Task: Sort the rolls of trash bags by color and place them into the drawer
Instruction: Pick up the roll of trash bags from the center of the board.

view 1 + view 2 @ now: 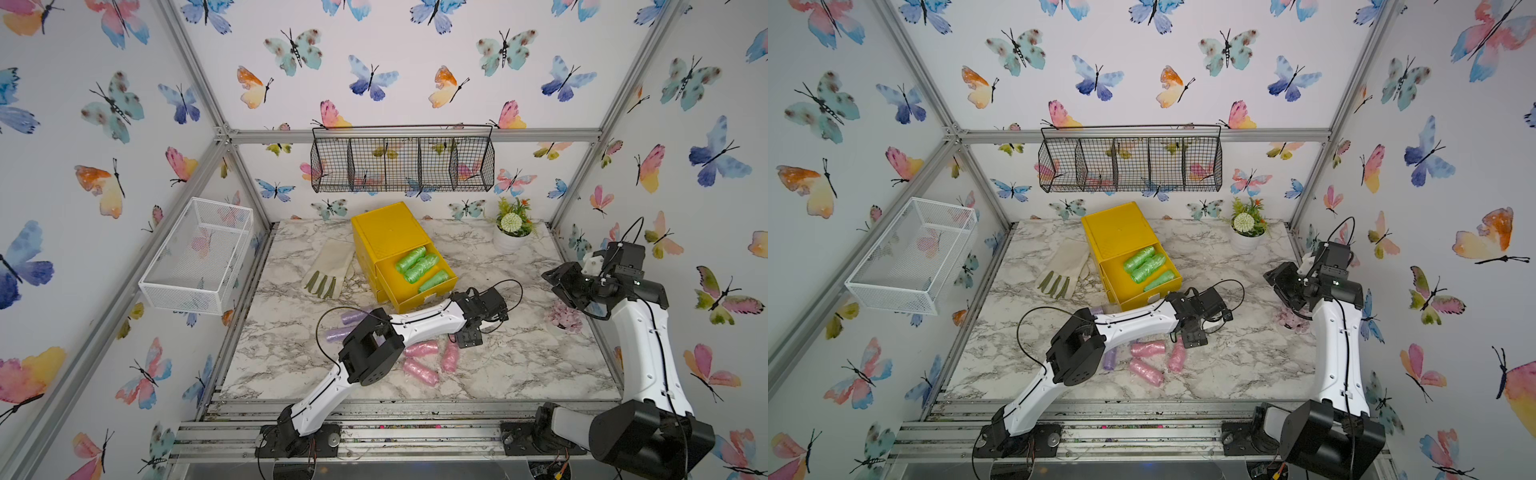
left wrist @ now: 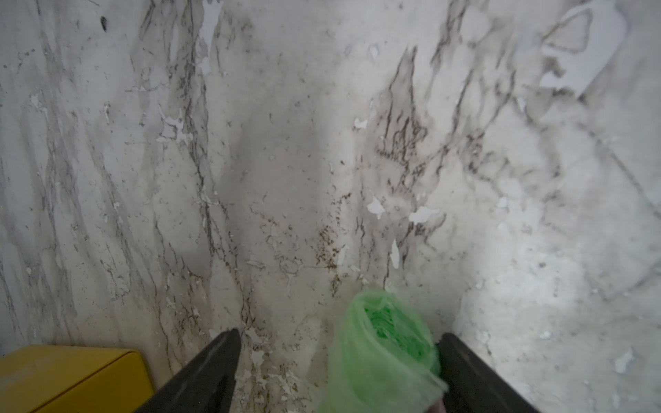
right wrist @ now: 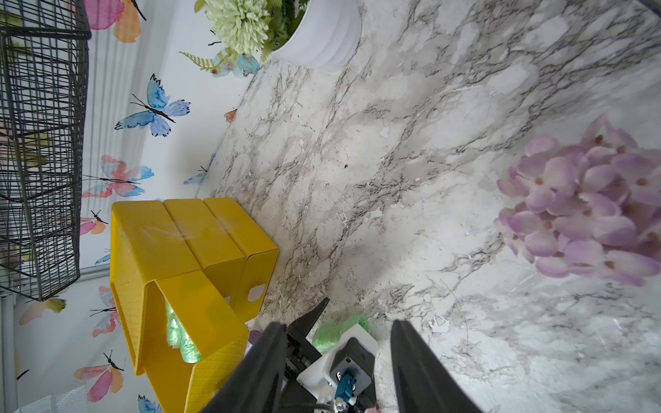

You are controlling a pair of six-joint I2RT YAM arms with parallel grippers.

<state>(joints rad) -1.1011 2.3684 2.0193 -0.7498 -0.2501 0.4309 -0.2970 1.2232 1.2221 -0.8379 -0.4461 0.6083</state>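
The green roll (image 2: 421, 354) slants against one finger of my open left gripper. I should set the gripper's fingers evenly around the green roll's body (image 2: 372, 385) and close them before I lift the roll.
The yellow drawer unit (image 1: 388, 232) stands at the back of the marble table. Its top drawer (image 1: 417, 300) is pulled out and holds green rolls (image 1: 420, 266). My left gripper (image 1: 469, 334) points down at the table just in front of the drawer. It is open, with one green roll (image 2: 386, 354) between its fingers, resting against one finger and clear of the other. Three pink rolls (image 1: 422, 348) lie beside that gripper, and three purple rolls (image 1: 338, 334) lie partly under the left arm. My right gripper (image 1: 559, 286) hangs open and empty above the table's right side.
A cream glove with green fingers (image 1: 328, 266) lies left of the drawer unit. A white flower pot (image 1: 513, 237) stands at the back right, and a lilac flower head (image 1: 565, 318) lies below the right gripper. A black wire basket (image 1: 403, 164) and a white mesh basket (image 1: 199, 253) hang on the walls.
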